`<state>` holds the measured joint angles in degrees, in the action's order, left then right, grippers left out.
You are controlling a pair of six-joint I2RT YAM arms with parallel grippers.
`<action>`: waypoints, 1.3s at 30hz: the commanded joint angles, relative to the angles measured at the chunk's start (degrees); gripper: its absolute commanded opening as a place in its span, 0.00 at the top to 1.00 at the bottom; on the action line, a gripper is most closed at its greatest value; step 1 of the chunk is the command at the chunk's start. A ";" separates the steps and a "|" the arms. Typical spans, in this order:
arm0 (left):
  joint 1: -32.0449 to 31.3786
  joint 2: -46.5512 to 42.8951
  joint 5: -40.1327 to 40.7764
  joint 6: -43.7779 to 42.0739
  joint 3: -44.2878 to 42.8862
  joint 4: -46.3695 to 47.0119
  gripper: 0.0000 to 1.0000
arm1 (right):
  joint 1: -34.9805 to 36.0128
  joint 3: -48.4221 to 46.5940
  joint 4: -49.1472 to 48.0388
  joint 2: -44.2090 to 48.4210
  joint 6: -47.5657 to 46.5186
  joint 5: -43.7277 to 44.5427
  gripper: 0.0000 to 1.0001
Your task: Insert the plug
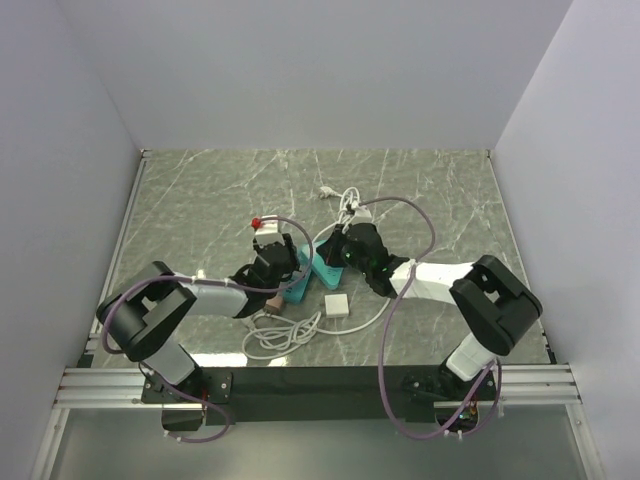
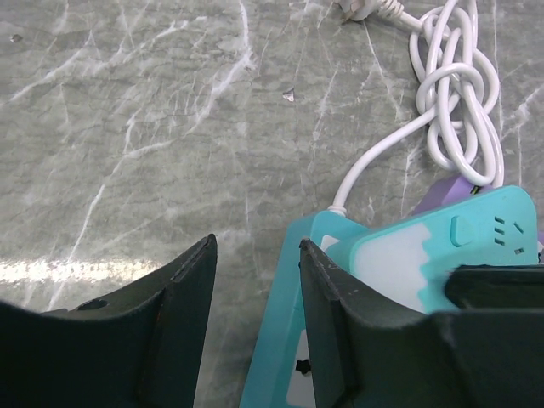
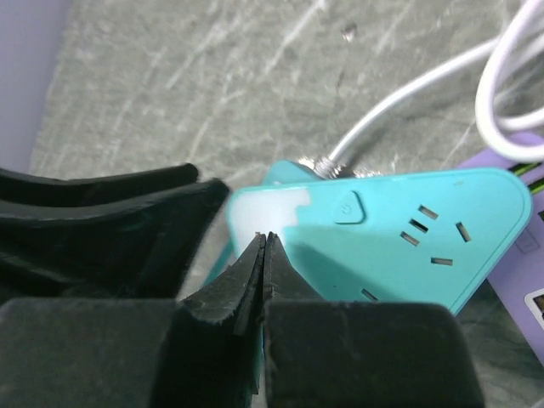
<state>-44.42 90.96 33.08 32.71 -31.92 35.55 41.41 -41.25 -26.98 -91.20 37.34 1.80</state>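
The teal power strip's wide part leaves my left gripper little room near the cord. I should move back, open wide and grip the power strip's narrow part farther down.
The plug, a flat white square block, lies on the table just in front of the teal power strip; its thin white cable coils to the near left. It is out of view in both wrist views. My left gripper is open; in the left wrist view its right finger rests against the strip's edge and holds nothing. My right gripper is shut with nothing between its jaws; its tips hover over the strip's white end near the power button.
A brownish-pink cube adapter lies by the cable coil. The strip's knotted white cord with a small pronged plug lies behind it. A red-tipped white piece sits on my left gripper. A purple object lies beside the strip.
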 commanded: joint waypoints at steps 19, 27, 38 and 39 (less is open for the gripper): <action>0.04 -0.52 -8.73 3.67 1.86 10.77 0.51 | 2.36 -3.31 4.13 -6.18 3.09 1.27 1.00; 0.65 2.56 -8.82 5.08 1.34 9.63 0.56 | 3.33 -3.22 7.90 -6.27 3.35 4.34 1.00; 1.44 7.91 -10.49 8.07 1.34 9.45 0.70 | 5.44 -3.04 14.85 -8.03 4.49 7.60 1.00; 1.53 8.27 -10.75 8.42 1.42 9.54 0.71 | 5.44 -3.04 15.03 -8.20 4.58 7.51 1.00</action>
<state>-43.18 96.33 24.36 40.27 -30.83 49.15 45.54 -45.41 -23.27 -96.09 42.13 8.47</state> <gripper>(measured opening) 0.303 0.005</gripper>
